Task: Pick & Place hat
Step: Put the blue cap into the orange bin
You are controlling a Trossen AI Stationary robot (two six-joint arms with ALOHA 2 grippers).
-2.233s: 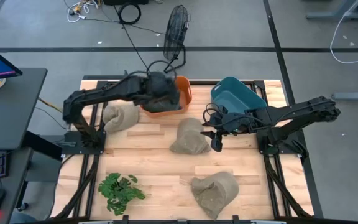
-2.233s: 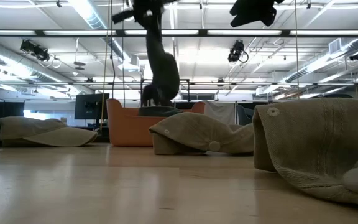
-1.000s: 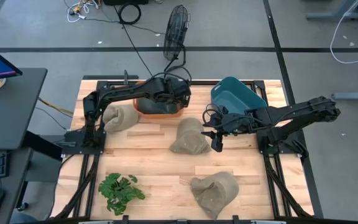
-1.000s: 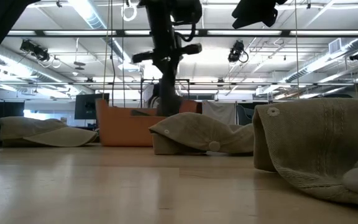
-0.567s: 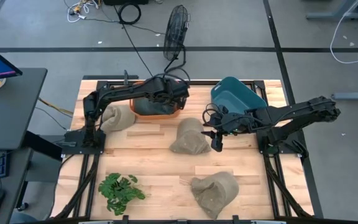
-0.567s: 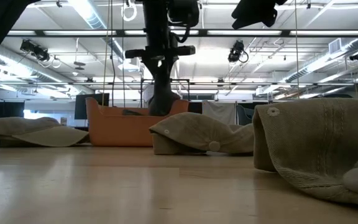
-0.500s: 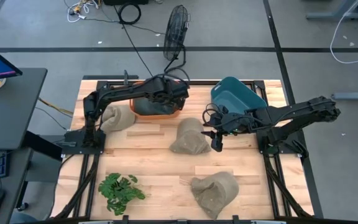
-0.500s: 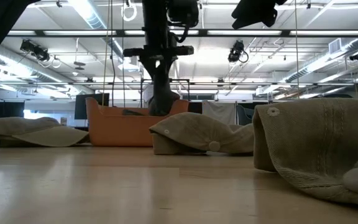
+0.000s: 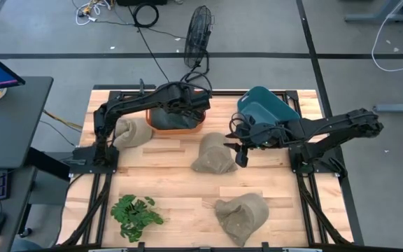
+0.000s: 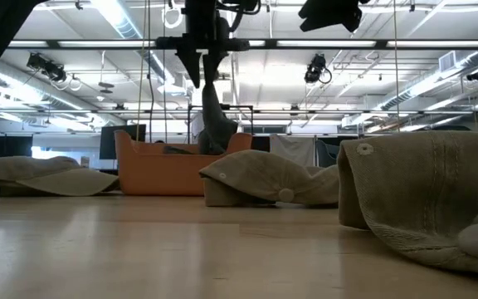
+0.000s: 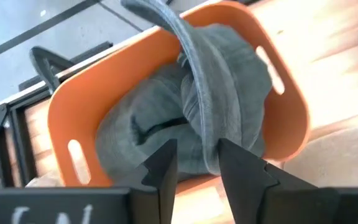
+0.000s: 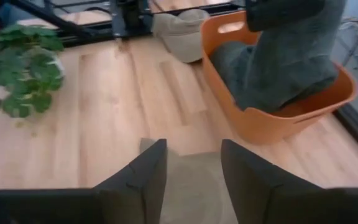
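My left gripper needs to close and push the hat down inside the basket [image 11: 160, 112] first, because the grey hat's raised fold [image 10: 214, 120] stands up above the orange basket's rim.
A dark grey hat [image 11: 229, 81] lies in the orange basket [image 11: 291, 106] at the table's far side. One fold of it [image 10: 212, 116] stands up out of the basket toward my left gripper [image 11: 197, 168]. That gripper hangs open above the basket, a finger on either side of the fold. My right gripper [image 12: 193, 180] hovers open over the right side of a tan hat [image 9: 213, 154] that lies at the table's middle. Two more tan hats rest on the table, one at the left [image 9: 133, 131] and one near the front [image 9: 242, 215]. My left gripper points steeply down at the grey hat's raised fold [image 11: 199, 118], which runs up between its two fingers. I cannot tell whether either finger touches the cloth. The rest of the hat rests in the basket.
A teal bin [image 9: 268, 108] stands at the far right, just behind my right arm. A green plant [image 9: 137, 213] sits at the near left. Bare wood lies between the middle hat and the front hat.
My left gripper has opened and risen above the basket, leaving the grey hat lying in it with one fold standing up. The orange basket has slid a little toward the table's left edge.
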